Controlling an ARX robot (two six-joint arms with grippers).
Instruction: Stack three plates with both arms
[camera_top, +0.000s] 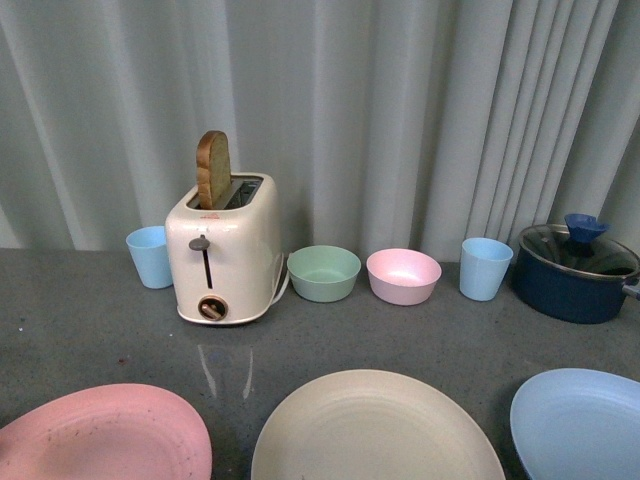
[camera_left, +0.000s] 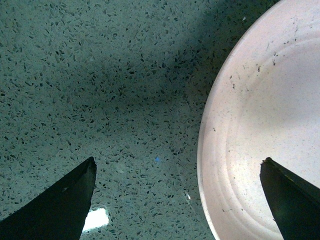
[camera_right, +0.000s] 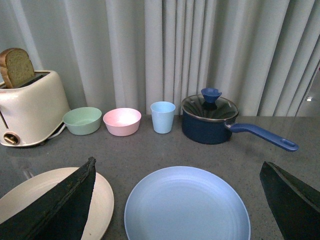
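The pink speckled plate (camera_top: 115, 435) has the same round outline as the cream-beige plate (camera_top: 377, 428), so it should cover that plate up to its rim when I lower it on top.
Three plates lie along the near edge of the grey counter: a pink speckled plate (camera_top: 100, 435) at the left, a cream-beige plate (camera_top: 375, 430) in the middle and a light blue plate (camera_top: 580, 420) at the right. No arm shows in the front view. My left gripper (camera_left: 177, 167) hangs open low over the counter, one fingertip above the pink plate (camera_left: 260, 125), the other over bare counter beside its rim. My right gripper (camera_right: 177, 170) is open, above and in front of the blue plate (camera_right: 187, 205), with the cream plate (camera_right: 102, 200) beside it.
Along the curtain at the back stand a blue cup (camera_top: 150, 256), a cream toaster (camera_top: 222, 255) holding a bread slice, a green bowl (camera_top: 324, 273), a pink bowl (camera_top: 403, 276), a second blue cup (camera_top: 485, 268) and a dark blue lidded pot (camera_top: 575, 272) with its handle (camera_right: 265, 136) pointing right.
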